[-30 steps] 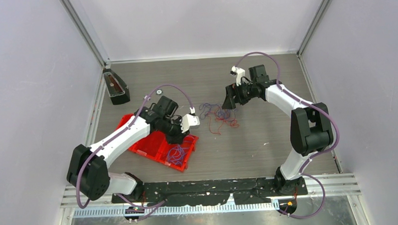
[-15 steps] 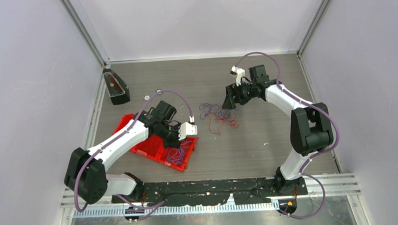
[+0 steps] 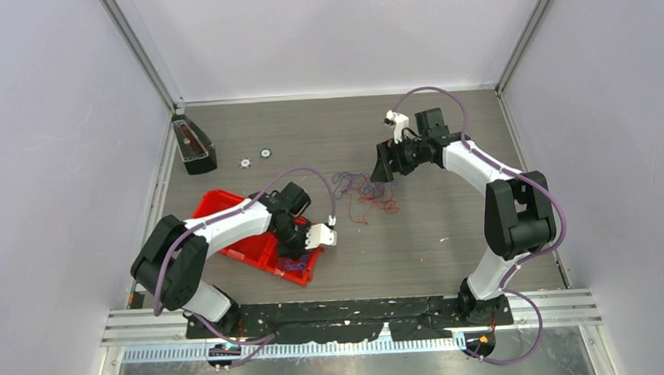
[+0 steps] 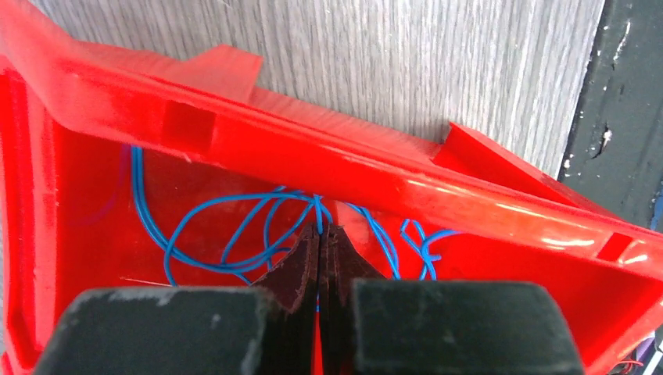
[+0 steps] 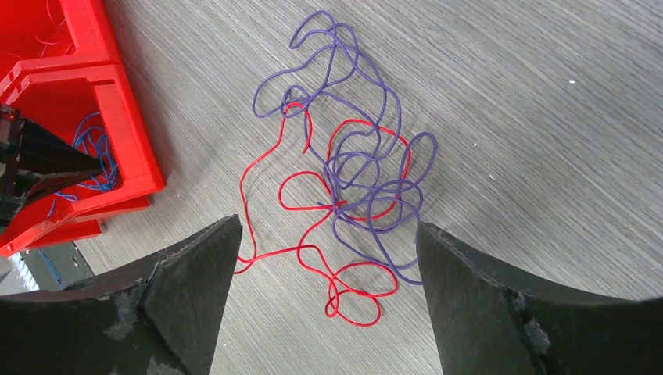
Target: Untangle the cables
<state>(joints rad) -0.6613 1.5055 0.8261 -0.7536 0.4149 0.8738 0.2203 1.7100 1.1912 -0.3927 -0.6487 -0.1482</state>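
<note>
The purple loops [image 5: 367, 172] lie loose across the red cable. I expect the purple cable [image 5: 399, 113] will string out when I pull, while the red one stays curled.
Thin blue cables [image 4: 195, 226] lie coiled in the near end of a red bin [image 4: 313, 148]. My left gripper [image 4: 320, 228] reaches down into that bin [image 3: 229, 209], and it is shut with a blue strand running into the seam between its tips. On the table right of the bin, a red cable [image 5: 360, 323] and a purple cable [image 5: 391, 117] lie tangled together [image 3: 364, 190]. My right gripper [image 5: 328, 228] hangs open just behind and above the tangle [image 3: 384, 165], touching neither strand.
A black box [image 3: 194, 146] stands at the back left by the wall. Two small round discs [image 3: 255, 158] lie on the table behind the bin. The black base rail [image 3: 350, 312] runs along the near edge. Walls close in on three sides.
My left arm has swung toward the near right end of the bin, lowered its gripper among the blue cables and closed it. The right arm has stayed put.
</note>
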